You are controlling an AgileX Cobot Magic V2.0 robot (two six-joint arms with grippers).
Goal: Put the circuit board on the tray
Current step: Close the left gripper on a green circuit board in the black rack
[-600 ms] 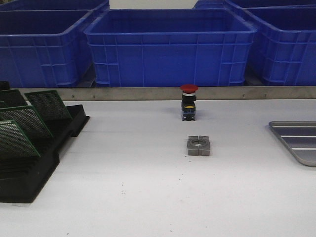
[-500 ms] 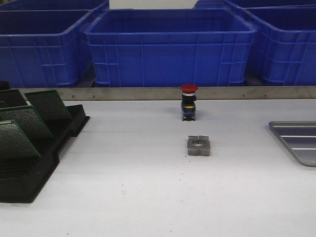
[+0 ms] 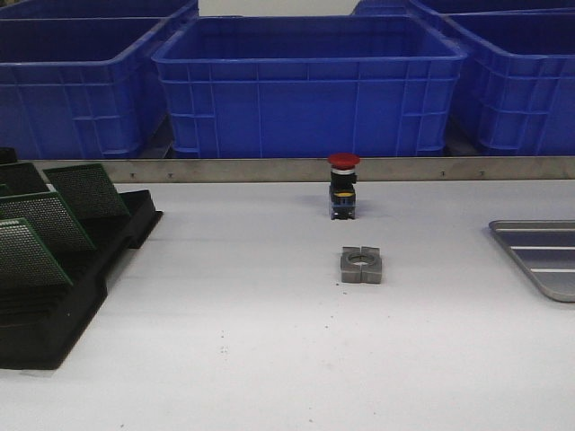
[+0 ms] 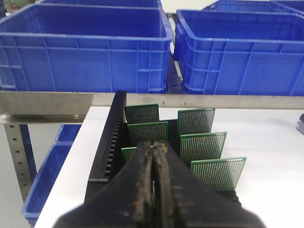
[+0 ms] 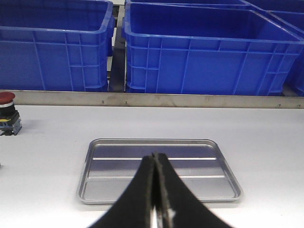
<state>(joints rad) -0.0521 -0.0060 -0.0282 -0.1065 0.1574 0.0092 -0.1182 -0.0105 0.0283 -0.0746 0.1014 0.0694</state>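
I expect a green circuit board (image 4: 129, 152) to stay flat and leave its neighbours behind when I lift it, because the boards lean in separate slots.
Several green circuit boards (image 3: 45, 220) stand tilted in the slots of a black rack (image 3: 54, 332) at the table's left side. In the left wrist view my left gripper (image 4: 153, 145) is shut and empty, hovering just short of the boards (image 4: 196, 121) in the rack (image 4: 107, 142). The silver-grey tray (image 3: 539, 256) lies empty at the right edge of the table. My right gripper (image 5: 154, 156) is shut with nothing in it, poised near the front of the tray (image 5: 118, 166). Neither gripper shows in the front view.
A red-capped push button (image 3: 343, 186) stands mid-table near the back, and a grey metal block with a round hole (image 3: 361, 265) lies in front of it. Blue plastic bins (image 3: 310, 85) line the back behind a metal rail (image 3: 269, 170).
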